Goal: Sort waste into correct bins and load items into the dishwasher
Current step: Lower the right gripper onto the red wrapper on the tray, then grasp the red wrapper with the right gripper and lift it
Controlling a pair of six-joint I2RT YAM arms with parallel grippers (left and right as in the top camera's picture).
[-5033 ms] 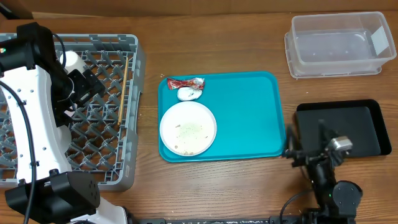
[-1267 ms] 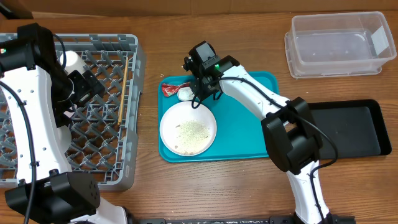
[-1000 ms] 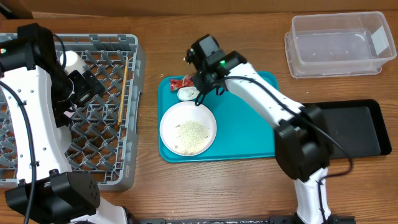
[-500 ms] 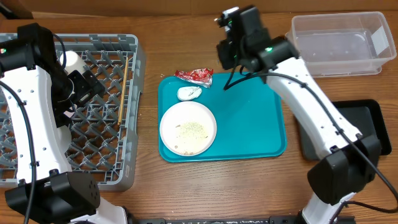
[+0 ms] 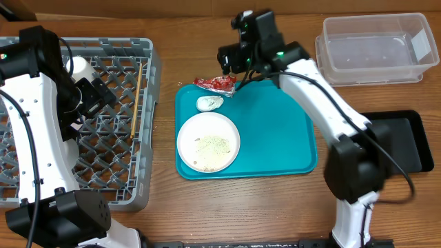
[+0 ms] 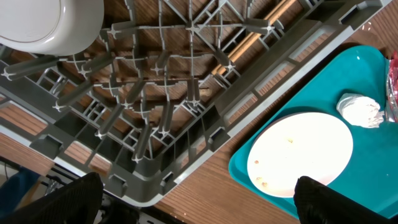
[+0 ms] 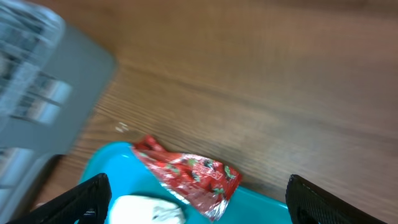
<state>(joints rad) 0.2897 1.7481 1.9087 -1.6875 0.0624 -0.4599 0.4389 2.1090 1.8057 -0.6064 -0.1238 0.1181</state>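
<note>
The red wrapper's near end (image 5: 228,87) points toward the robot's open right gripper and is clear of the white scrap, so the robot should keep moving down until the fingers are on either side of that end (image 7: 217,186).
The red wrapper (image 5: 215,83) lies across the far rim of the teal tray (image 5: 275,138). My right gripper (image 5: 233,69) hovers just above and right of it, open and empty. In the right wrist view the wrapper (image 7: 193,174) sits below the wide-apart gripper (image 7: 196,208), with the crumpled white scrap (image 7: 146,211) beside it. The scrap (image 5: 209,103) and the large white plate (image 5: 208,142) with rice grains rest on the tray. My left gripper (image 5: 96,96) hangs open over the grey dish rack (image 5: 148,76), which holds a white cup (image 5: 81,67) and chopsticks (image 5: 136,100).
A clear plastic tub (image 5: 375,49) stands at the far right. A black tray (image 5: 403,138) lies at the right, partly behind the right arm. In the left wrist view the rack's wall (image 6: 205,130) runs between cup (image 6: 56,25) and plate (image 6: 301,155).
My right gripper has opened and let go of the wrapper, which shifted from the tray's far-left corner onto its far rim. The right arm swung left from above the black tray to over the teal tray. Left arm unchanged.
</note>
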